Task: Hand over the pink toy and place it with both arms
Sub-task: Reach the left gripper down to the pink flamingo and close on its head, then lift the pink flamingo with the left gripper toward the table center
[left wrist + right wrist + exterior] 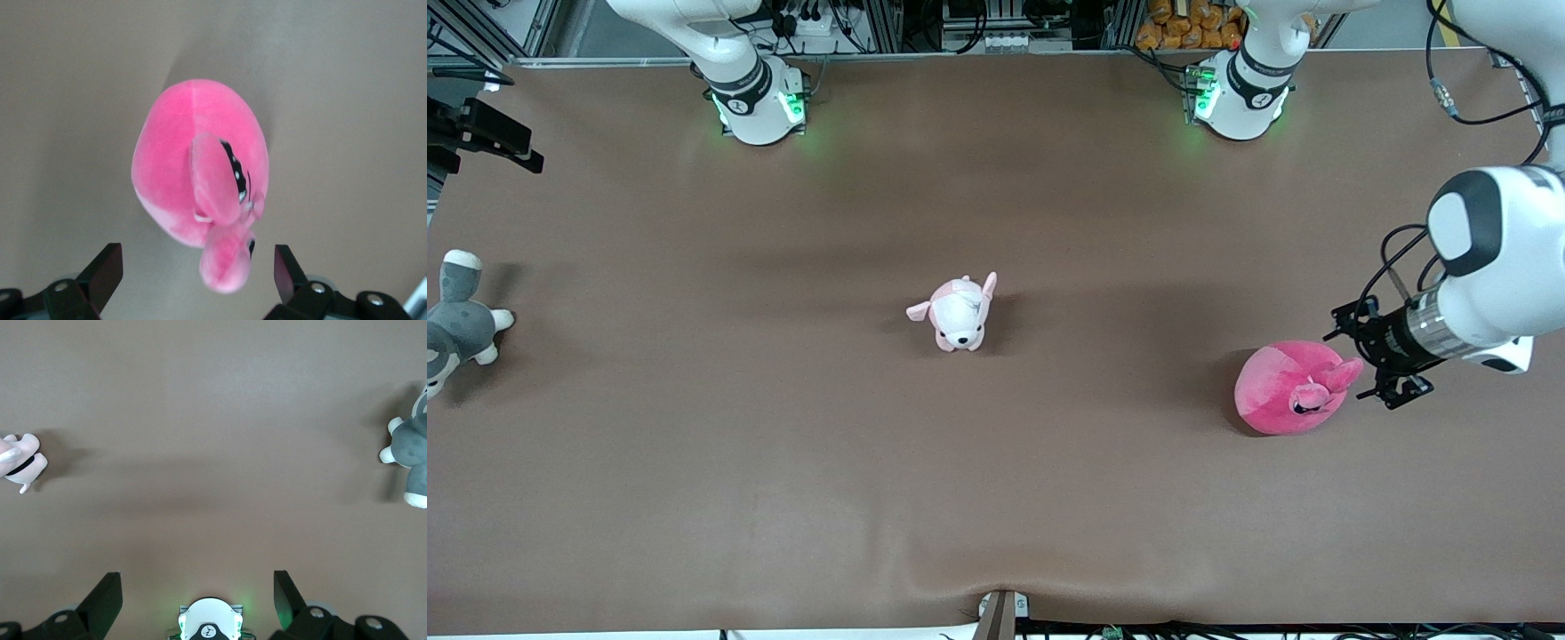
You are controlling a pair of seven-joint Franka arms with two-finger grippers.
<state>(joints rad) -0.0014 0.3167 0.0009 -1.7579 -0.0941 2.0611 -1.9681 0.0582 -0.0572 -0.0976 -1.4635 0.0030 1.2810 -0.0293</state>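
Observation:
The robot's gripper will lift the pink toy by one of the small knobs sticking out of its body, and the knob should then squeeze thin while the toy keeps its round shape, because its body [1277, 391] bulges plump and smooth.
The pink toy [1280, 391] is a round hot-pink plush with black sleepy eyes, lying on the brown table toward the left arm's end. In the left wrist view the pink toy [180, 147] fills the middle, one of its eye bumps pointing toward the gripper. My left gripper [1362, 357] is open, above the toy and just right of it, and in the left wrist view an eye bump shows between its spread fingers [107, 267] without touching them. My right gripper [198, 583] is open and empty, held high over the table by its own base; its fingers show at the upper left edge of the front view.
A small pale pink-and-white puppy plush [959, 313] stands mid-table and shows in the right wrist view [20, 463]. A grey-and-white dog plush [458, 324] lies at the right arm's end of the table. The arm bases [756, 102] stand along the table's edge.

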